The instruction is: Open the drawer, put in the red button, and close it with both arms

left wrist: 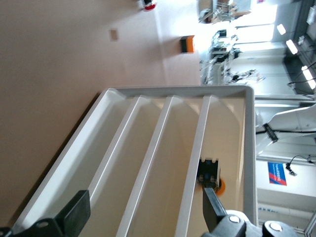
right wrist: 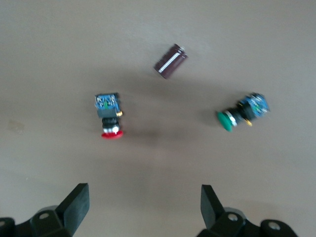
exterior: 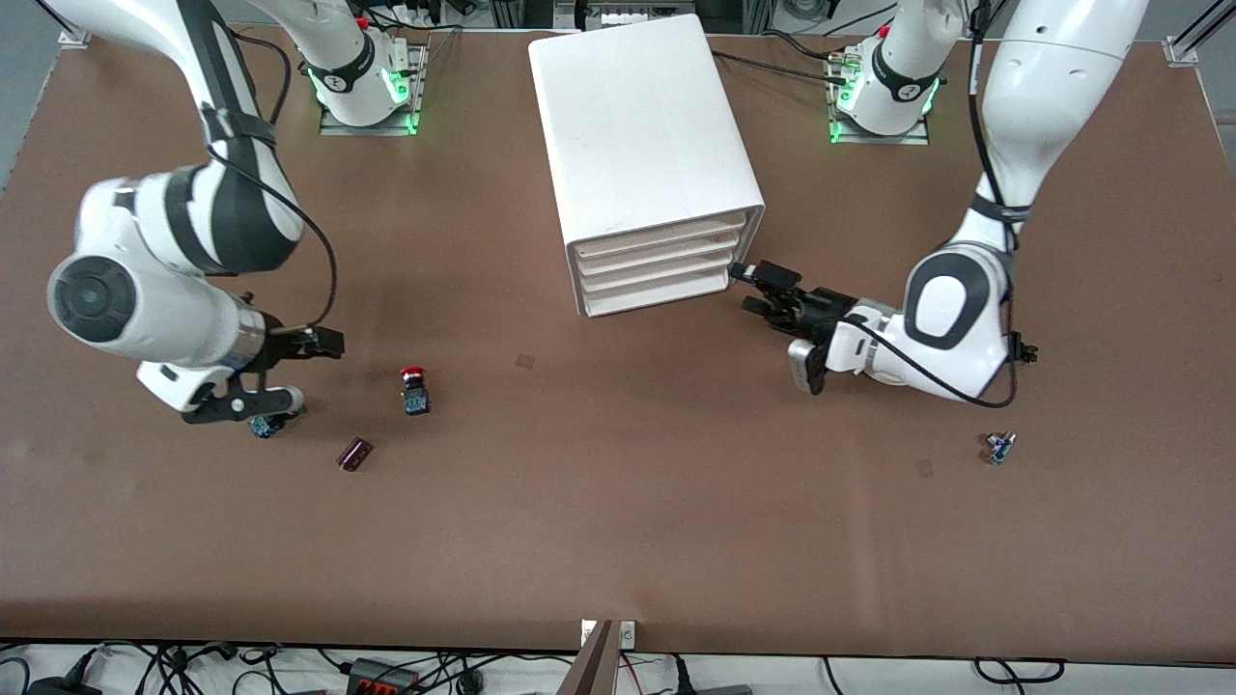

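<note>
Plain cream (left wrist: 173,153) can be seen behind the edge of the drawer (left wrist: 149,160) under the black part, so that drawer should come straight out empty when the robot pulls it.
The white cabinet (exterior: 642,125) stands mid-table, its four stacked open compartments facing the front camera. My left gripper (exterior: 745,288) is open and empty, just in front of the compartments at the corner toward the left arm's end. In the left wrist view its fingers (left wrist: 76,212) straddle the compartments (left wrist: 148,163). The red button (exterior: 414,389) lies on the table toward the right arm's end, also in the right wrist view (right wrist: 110,118). My right gripper (exterior: 311,369) is open and empty, over the table beside the red button.
A green-capped button (exterior: 263,425) (right wrist: 242,114) lies under the right hand. A dark cylinder (exterior: 354,454) (right wrist: 170,61) lies nearer the front camera. A small part (exterior: 999,447) lies toward the left arm's end. An orange box (left wrist: 186,44) shows in the distance.
</note>
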`<action>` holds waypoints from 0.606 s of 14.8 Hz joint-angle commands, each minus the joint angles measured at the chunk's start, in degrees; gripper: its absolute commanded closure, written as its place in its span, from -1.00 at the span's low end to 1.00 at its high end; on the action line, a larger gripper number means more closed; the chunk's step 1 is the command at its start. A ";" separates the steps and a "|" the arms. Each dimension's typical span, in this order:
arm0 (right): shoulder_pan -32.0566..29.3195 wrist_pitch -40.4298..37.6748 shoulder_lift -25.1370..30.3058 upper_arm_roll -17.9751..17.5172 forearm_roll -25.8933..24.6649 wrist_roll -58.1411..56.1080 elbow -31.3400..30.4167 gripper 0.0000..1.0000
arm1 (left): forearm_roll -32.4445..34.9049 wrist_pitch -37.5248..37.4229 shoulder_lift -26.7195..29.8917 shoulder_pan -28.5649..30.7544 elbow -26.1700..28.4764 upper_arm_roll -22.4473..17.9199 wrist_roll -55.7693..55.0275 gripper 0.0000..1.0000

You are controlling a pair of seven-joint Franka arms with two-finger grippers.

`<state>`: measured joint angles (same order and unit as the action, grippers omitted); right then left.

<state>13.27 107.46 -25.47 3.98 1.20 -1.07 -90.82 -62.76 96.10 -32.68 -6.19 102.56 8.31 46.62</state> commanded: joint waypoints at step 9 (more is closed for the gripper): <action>6.16 13.47 -14.78 -0.20 1.51 -0.07 0.47 -1.00 | -6.94 6.02 -0.02 -0.32 11.95 3.55 20.97 -0.75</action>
<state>19.59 120.46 -38.97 3.74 1.39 -0.95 -90.89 -67.57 101.64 -33.07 -7.18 112.24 11.13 63.74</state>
